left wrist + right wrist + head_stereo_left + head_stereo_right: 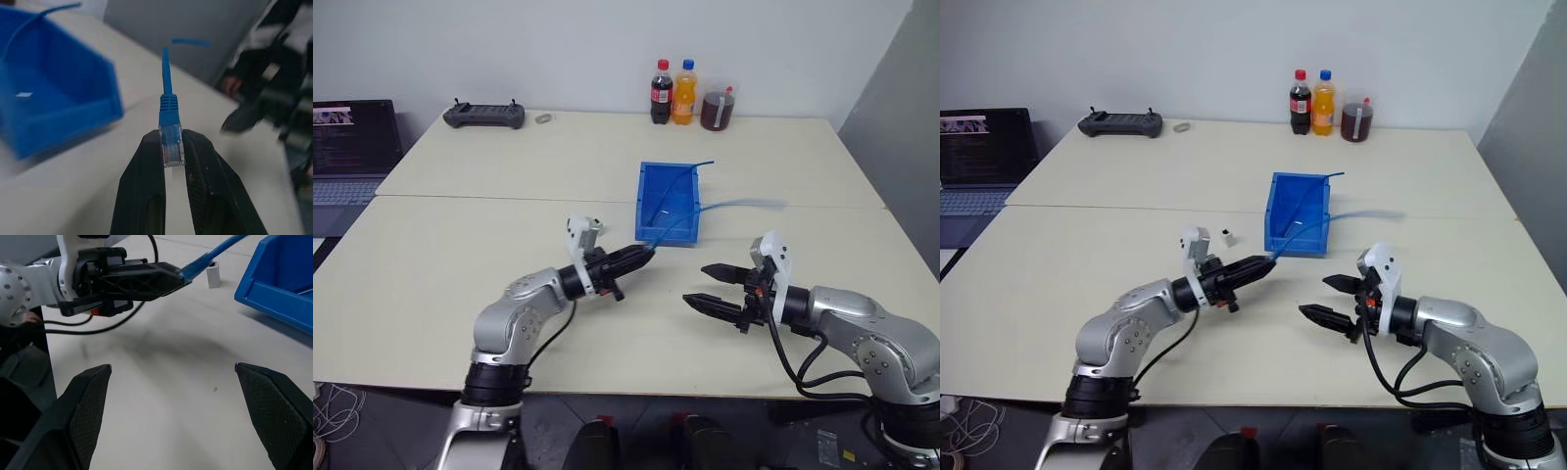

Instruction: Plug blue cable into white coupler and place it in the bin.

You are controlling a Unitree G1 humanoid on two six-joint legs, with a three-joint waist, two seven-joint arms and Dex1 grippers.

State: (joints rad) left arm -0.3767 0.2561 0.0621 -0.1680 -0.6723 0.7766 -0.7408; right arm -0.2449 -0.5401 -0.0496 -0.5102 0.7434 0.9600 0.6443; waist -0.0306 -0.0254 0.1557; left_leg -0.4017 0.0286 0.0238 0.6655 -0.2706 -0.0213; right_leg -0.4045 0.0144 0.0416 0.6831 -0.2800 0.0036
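The blue cable's loose end [759,203] sticks out past the bin and droops only a little, so the cable [679,220] will bend in an arch over my right gripper when I carry it.
My left gripper [641,257] is shut on the clear plug [171,145] of the light-blue cable [690,221]. It holds the plug above the table, in front of the bin's near end. The cable trails off to the right past the bin. The bright-blue bin [643,201] stands open-topped at the table's middle. The tiny white coupler [1228,237] stands on the table just beyond my left wrist, left of the bin. My right gripper [697,284] hangs open and empty to the right of the left one, its jaws wide and turned toward it.
A second, darker blue cable [679,179] lies in the bin and sticks out over its far rim. Two bottles [673,93] and a cup of dark drink [718,110] stand at the table's back. A black controller [484,116] and a laptop [352,147] are at the back left.
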